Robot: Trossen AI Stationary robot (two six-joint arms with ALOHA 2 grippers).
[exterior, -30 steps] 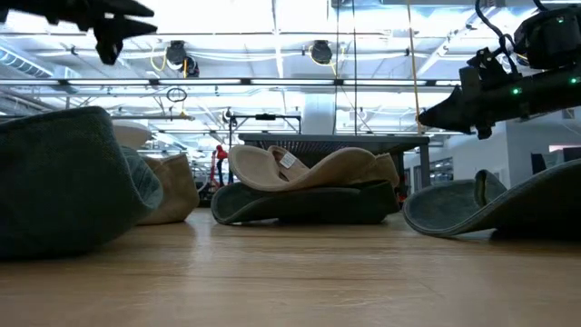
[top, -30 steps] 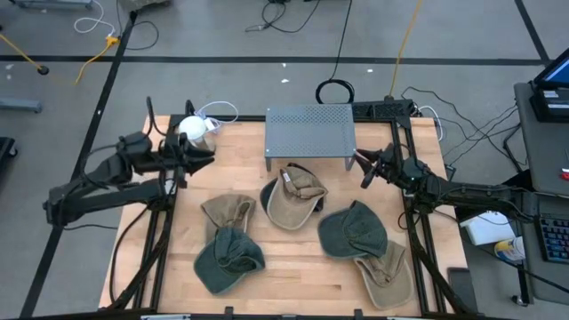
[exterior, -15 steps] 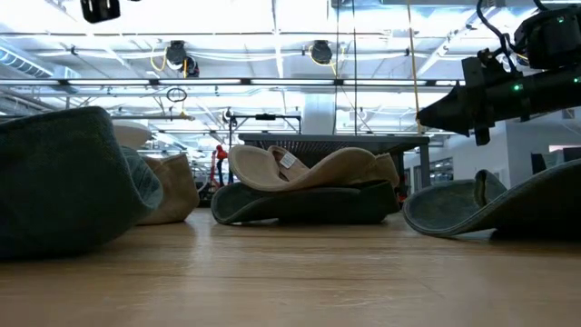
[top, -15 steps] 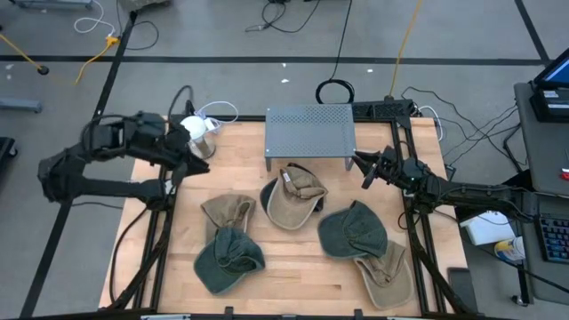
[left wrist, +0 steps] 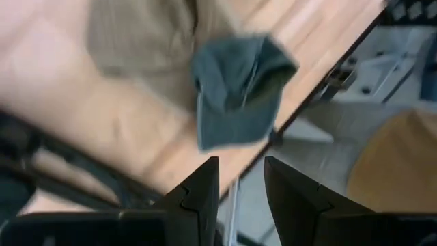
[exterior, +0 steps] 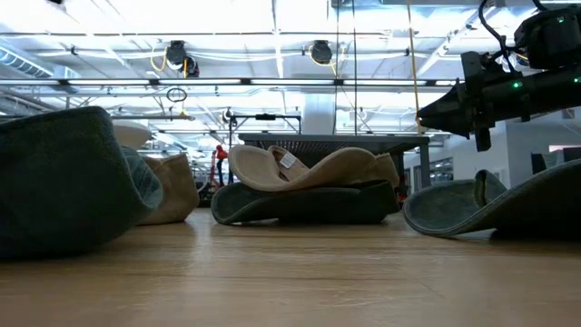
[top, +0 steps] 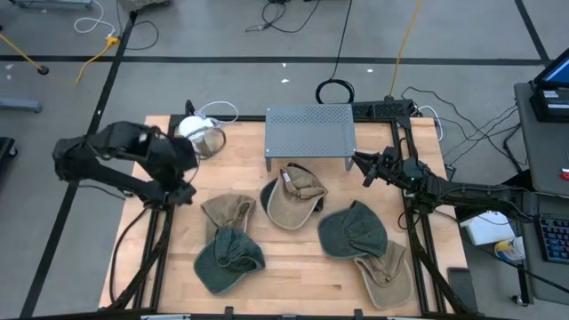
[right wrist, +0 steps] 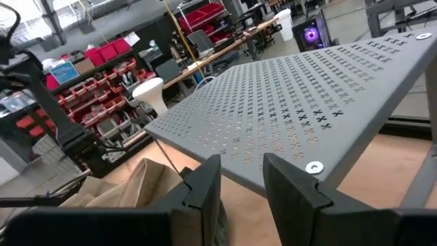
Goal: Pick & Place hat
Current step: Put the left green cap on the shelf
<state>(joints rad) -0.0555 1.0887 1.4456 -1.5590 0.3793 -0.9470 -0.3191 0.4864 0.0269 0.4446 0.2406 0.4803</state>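
The green cap (top: pixel 237 250) is on top of the tan cap, and the green cap's brim is clear. My left gripper should go on moving down toward that brim (top: pixel 212 272) until its fingers are on both sides of the brim's edge.
Several caps lie on the wooden table. A tan cap (top: pixel 293 197) rests on a dark green one at the centre. Another tan cap (top: pixel 227 212) lies left of it, its near side under a green cap (top: pixel 229 260). A green cap (top: pixel 353 229) overlaps a tan cap (top: pixel 384 271) at the near right. A white-topped stand (top: pixel 197 132) sits at the far-left corner. My left gripper (top: pixel 182 191) hangs open at the table's left edge, above the green cap (left wrist: pixel 239 89) and the tan cap (left wrist: pixel 143 34). My right gripper (top: pixel 360 164) is open and level by the grey stand (top: pixel 309 132), holding nothing.
The grey perforated stand (right wrist: pixel 307 102) stands on legs at the far middle of the table, close in front of my right gripper (right wrist: pixel 240 174). Bare wood shows along the near edge and between the caps. Cables and frame rails run beside both table edges.
My left arm has pulled back from the far-left corner toward the table's left edge, turning its gripper from pointing right toward the near edge and tipping it down; it has left the low view. My right gripper has stayed almost where it was. No cap has moved.
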